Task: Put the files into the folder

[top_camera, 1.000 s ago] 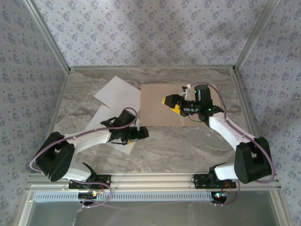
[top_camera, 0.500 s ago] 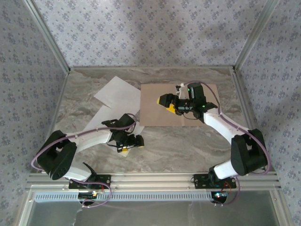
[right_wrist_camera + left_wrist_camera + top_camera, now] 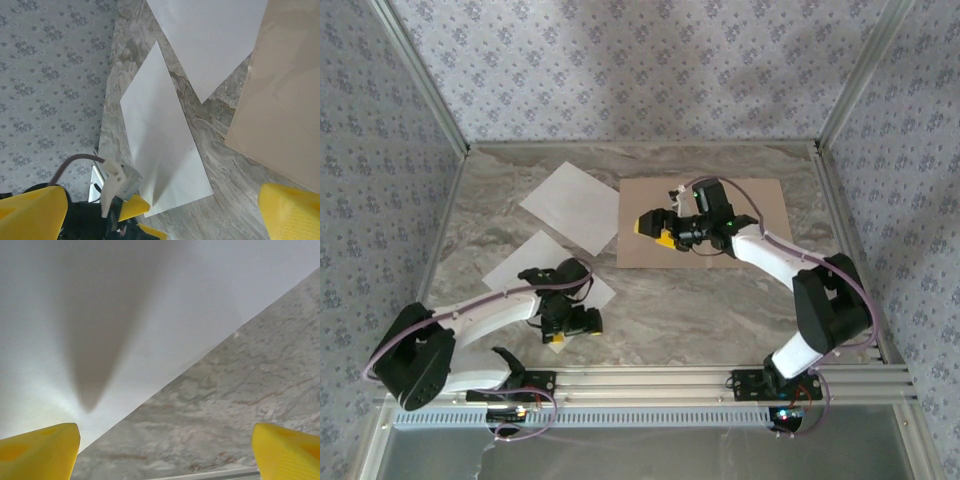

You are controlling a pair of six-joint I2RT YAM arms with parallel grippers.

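I should take the near sheet by its opposite edges with my grippers, my right gripper on the edge (image 3: 603, 285) facing the folder, because the sheet has only my left gripper at its near corner (image 3: 557, 347).
The tan folder (image 3: 645, 195) lies flat at the back right of the marble table; its edge shows in the right wrist view (image 3: 285, 100). Two white files lie to its left: a far sheet (image 3: 575, 205) (image 3: 210, 35) and a near sheet (image 3: 525, 262) (image 3: 160, 145) (image 3: 125, 315). My left gripper (image 3: 570, 328) (image 3: 165, 455) is open, low over the near sheet's near corner, one yellow fingertip (image 3: 125, 207) at the sheet's edge. My right gripper (image 3: 655, 228) (image 3: 160, 215) hangs open above the folder's left part, holding nothing.
Aluminium frame posts and patterned walls enclose the table on three sides. A metal rail (image 3: 640, 385) runs along the near edge by the arm bases. Bare marble (image 3: 720, 310) lies between the folder and the rail.
My left gripper has drawn back toward the near left, to the near sheet's corner. My right gripper has moved left across the folder toward its left edge.
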